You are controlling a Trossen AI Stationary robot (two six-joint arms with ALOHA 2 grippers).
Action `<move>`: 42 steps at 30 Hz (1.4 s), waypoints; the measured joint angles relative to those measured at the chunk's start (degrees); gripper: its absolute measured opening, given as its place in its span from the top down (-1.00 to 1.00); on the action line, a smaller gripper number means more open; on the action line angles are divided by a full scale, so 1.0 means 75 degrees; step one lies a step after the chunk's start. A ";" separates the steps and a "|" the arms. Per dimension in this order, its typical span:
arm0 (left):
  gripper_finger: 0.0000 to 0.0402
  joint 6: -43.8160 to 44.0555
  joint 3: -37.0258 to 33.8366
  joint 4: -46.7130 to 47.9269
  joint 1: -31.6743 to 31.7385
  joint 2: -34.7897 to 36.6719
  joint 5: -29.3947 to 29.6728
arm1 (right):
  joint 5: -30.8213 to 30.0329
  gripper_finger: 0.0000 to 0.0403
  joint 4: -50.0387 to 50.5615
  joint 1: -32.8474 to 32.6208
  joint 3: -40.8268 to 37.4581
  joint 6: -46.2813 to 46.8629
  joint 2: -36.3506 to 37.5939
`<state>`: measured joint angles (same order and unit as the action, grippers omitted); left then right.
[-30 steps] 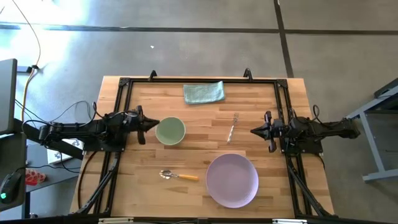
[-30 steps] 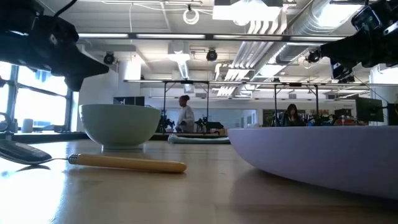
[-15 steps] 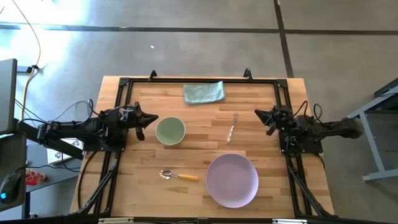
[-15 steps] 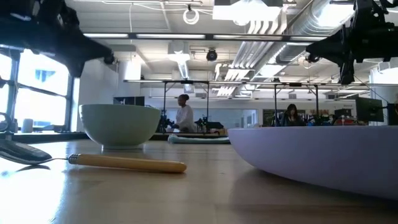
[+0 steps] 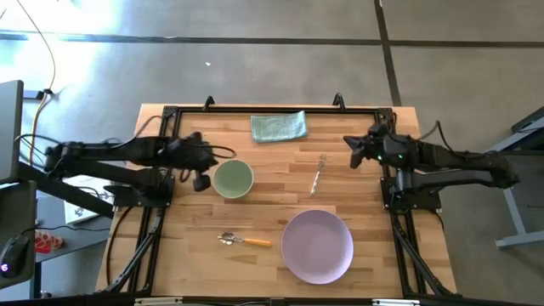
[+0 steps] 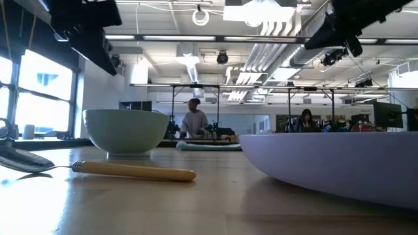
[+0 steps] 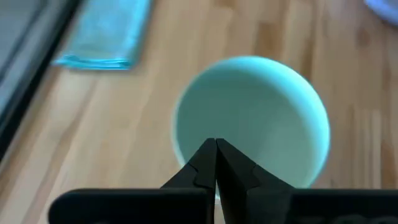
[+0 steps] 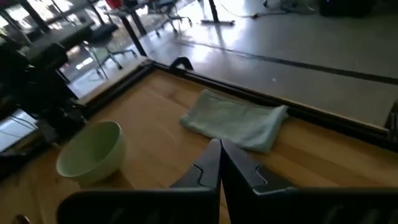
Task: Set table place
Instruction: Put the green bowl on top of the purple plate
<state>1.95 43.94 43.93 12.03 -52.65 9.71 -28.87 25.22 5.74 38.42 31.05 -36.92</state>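
Note:
The pale green bowl (image 5: 234, 179) sits far across from my right gripper, so my left gripper should raise it by the bowl's far rim (image 5: 231, 161) and pass it over midair.
The pale green bowl (image 5: 233, 179) stands on its base left of the table's middle. The silvery fork (image 5: 319, 172) lies flat to its right. The spoon (image 5: 244, 240) with its yellow-orange handle (image 6: 134, 171) and the lilac plate (image 5: 317, 246) lie near the front edge. My left gripper (image 5: 226, 154) is shut and empty, raised above the bowl's far left rim; in its wrist view (image 7: 216, 143) the bowl (image 7: 252, 121) lies below it. My right gripper (image 5: 347, 142) is shut and empty, raised off the table to the far right of the fork; it also shows in its wrist view (image 8: 219, 143).
A folded pale blue-green cloth (image 5: 279, 126) lies at the middle of the far edge and shows in the right wrist view (image 8: 236, 124). The black frame (image 5: 272, 109) edges the wooden top. Bare wood lies between the bowl, the fork and the plate.
Both arms have risen off the table. My left gripper has gone up and toward the far edge, ending over the bowl's far left rim. My right gripper has gone up and toward the far edge. Both have stayed shut. The dishes have not moved.

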 joint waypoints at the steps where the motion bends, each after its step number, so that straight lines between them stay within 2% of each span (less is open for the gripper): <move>1: 0.99 -0.0265 0.0143 0.0024 0.0000 -0.0335 -0.0206 | 0.0014 0.97 0.0327 0.0094 0.0352 -0.0016 -0.0264; 6: 0.83 -0.1321 0.0766 0.0030 0.0000 -0.1866 -0.1057 | 0.0150 0.77 0.1547 0.0401 0.1927 -0.0438 -0.1341; 11: 0.51 -0.1865 0.1399 0.0515 0.0056 -0.3019 -0.0817 | 0.0175 0.51 0.2224 0.0440 0.3123 -0.1069 -0.2107; 17: 0.19 -0.2036 0.1987 0.1028 0.0855 -0.3765 -0.0237 | 0.0173 0.34 0.2392 0.0440 0.3676 -0.1591 -0.2650; 20: 0.11 -0.2239 0.2005 0.0856 0.1499 -0.3900 -0.0568 | 0.0202 0.33 0.2420 0.0437 0.3589 -0.1571 -0.2796; 26: 0.08 -0.2812 0.1697 0.0494 0.2419 -0.4215 -0.1750 | 0.0272 0.33 0.2617 0.0437 0.3379 -0.1396 -0.3098; 37: 0.10 -0.2872 0.1562 0.0116 0.2445 -0.5227 -0.1983 | 0.0287 0.33 0.2645 0.0437 0.3370 -0.1181 -0.3426; 40: 0.21 -0.2806 0.1559 0.0054 0.2443 -0.5317 -0.1952 | 0.0287 0.34 0.2645 0.0437 0.3367 -0.1096 -0.3528; 42: 0.37 -0.2713 0.1579 0.0017 0.2439 -0.5317 -0.1952 | 0.0287 0.39 0.2643 0.0437 0.3367 -0.1013 -0.3603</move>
<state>-18.40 55.78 44.06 30.32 -92.53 -4.93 -26.72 45.05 9.02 63.68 23.45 -63.94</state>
